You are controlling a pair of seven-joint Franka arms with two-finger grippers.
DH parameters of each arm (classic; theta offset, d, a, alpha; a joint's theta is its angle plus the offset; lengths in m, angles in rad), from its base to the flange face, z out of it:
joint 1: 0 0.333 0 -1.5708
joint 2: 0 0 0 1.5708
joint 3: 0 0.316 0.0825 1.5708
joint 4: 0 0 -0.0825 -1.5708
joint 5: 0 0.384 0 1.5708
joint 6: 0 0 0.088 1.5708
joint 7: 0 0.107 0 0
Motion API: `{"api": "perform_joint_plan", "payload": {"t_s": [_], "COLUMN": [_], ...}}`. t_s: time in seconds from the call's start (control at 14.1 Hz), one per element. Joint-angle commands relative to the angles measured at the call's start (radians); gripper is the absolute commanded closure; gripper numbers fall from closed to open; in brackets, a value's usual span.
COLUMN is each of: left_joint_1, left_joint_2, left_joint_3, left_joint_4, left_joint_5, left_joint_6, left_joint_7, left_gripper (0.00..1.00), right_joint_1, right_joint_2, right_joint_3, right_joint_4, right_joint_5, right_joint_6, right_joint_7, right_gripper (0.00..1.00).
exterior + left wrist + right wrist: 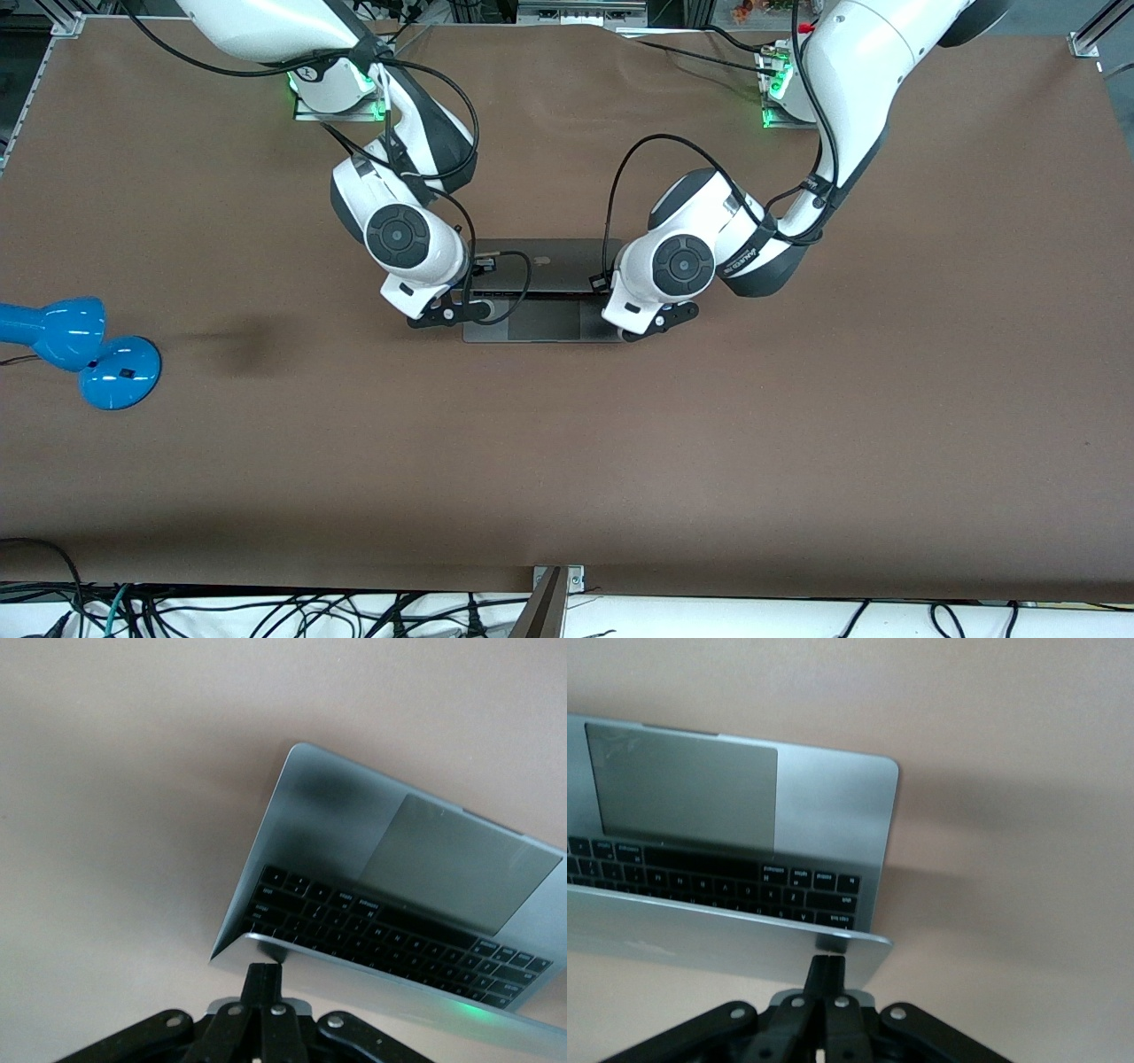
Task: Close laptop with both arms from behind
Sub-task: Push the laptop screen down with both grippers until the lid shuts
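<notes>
The lid (pixel 259 946) meets both grippers' shut fingers near its corners, so my left gripper should keep pushing down until the lid covers the trackpad (pixel 544 325), and then open.
The grey laptop (pixel 542 321) lies in the middle of the table, its lid (pixel 540 261) tilted low over the black keyboard, with the trackpad still showing. My left gripper (pixel 660 321) is shut and empty; in the left wrist view its closed tips (pixel 266 967) touch the back of the lid (pixel 399 992) near the corner toward the left arm's end. My right gripper (pixel 447 312) is shut and empty; in the right wrist view its tips (pixel 828 958) touch the lid's back (pixel 700 939) near the corner toward the right arm's end. Keyboard and trackpad (pixel 682 793) show under the lid.
A blue desk lamp (pixel 89 350) lies on the brown table (pixel 567 461) at the right arm's end, nearer the front camera than the laptop. Cables hang along the table's near edge.
</notes>
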Motion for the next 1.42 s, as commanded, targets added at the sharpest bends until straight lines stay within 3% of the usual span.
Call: {"api": "perform_joint_plan", "payload": {"t_s": [0.0, 0.71, 1.35], "left_joint_1": [-0.014, -0.063, -0.080], "left_joint_2": [0.050, 0.134, 0.176], "left_joint_3": [0.006, 0.075, 0.102], "left_joint_4": [0.037, 0.041, 0.041], "left_joint_5": [0.058, 0.105, 0.108], "left_joint_6": [0.024, 0.137, 0.205], "left_joint_7": [-0.015, -0.015, -0.015], "left_gripper": [1.00, 1.00, 1.00], "right_joint_1": [-0.002, -0.001, 0.011], "right_joint_2": [0.063, 0.178, 0.221], "right_joint_3": [0.004, -0.013, -0.038], "right_joint_4": [0.064, 0.082, 0.084], "right_joint_5": [-0.032, -0.060, -0.088], "right_joint_6": [0.008, 0.123, 0.165], "right_joint_7": [-0.003, -0.003, 0.003], "right_gripper": [1.00, 1.00, 1.00]}}
